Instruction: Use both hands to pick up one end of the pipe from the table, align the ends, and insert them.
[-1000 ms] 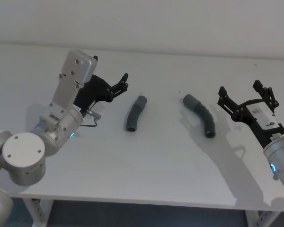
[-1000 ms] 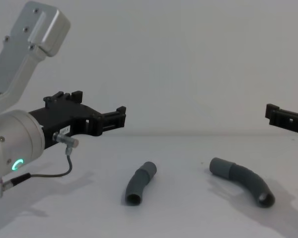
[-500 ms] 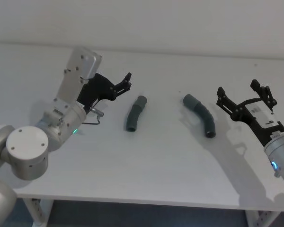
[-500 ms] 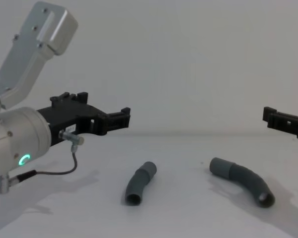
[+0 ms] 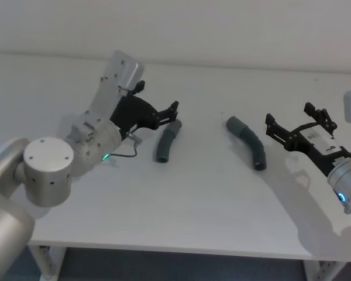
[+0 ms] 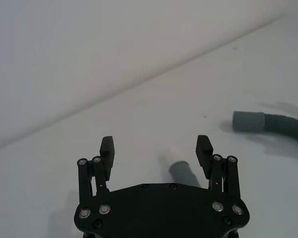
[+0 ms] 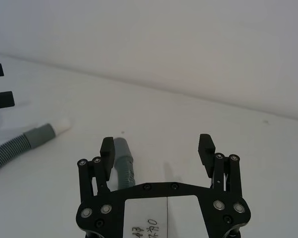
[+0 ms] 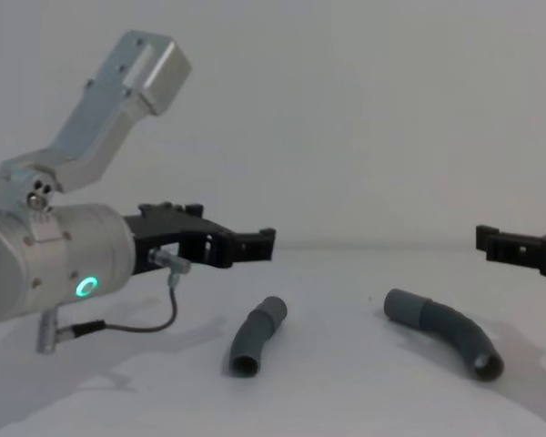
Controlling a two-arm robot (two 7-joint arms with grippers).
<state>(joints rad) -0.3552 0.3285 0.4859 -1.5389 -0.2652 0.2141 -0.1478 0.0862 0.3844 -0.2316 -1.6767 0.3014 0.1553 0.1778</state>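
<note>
I see the longer piece lying in an even, round curve (image 8: 460, 333), so when I lift it, its smooth end (image 8: 406, 308) will stick straight out and droop only a little.
Two dark grey pipe pieces lie apart on the white table (image 5: 193, 205). The short piece (image 5: 165, 142) (image 8: 255, 335) is at centre left and the longer curved piece (image 5: 248, 142) (image 8: 446, 332) at centre right. My left gripper (image 5: 171, 112) (image 8: 255, 244) hovers open just left of and above the short piece's far end. In the left wrist view that end (image 6: 183, 171) lies below the open left gripper (image 6: 155, 146). My right gripper (image 5: 289, 117) (image 8: 510, 246) is open, right of the longer piece. In the right wrist view the longer piece's end (image 7: 123, 158) lies under the right gripper (image 7: 156, 146), and the short piece shows a pale tip (image 7: 62, 125).
A plain pale wall rises behind the table. A thin black cable (image 8: 127, 323) loops under the left wrist. The table's front edge (image 5: 181, 250) runs along the bottom of the head view.
My left gripper has swung right, still open, nearer to the short piece's far end. My right gripper has shifted slightly left towards the longer piece. Both pieces lie where they were.
</note>
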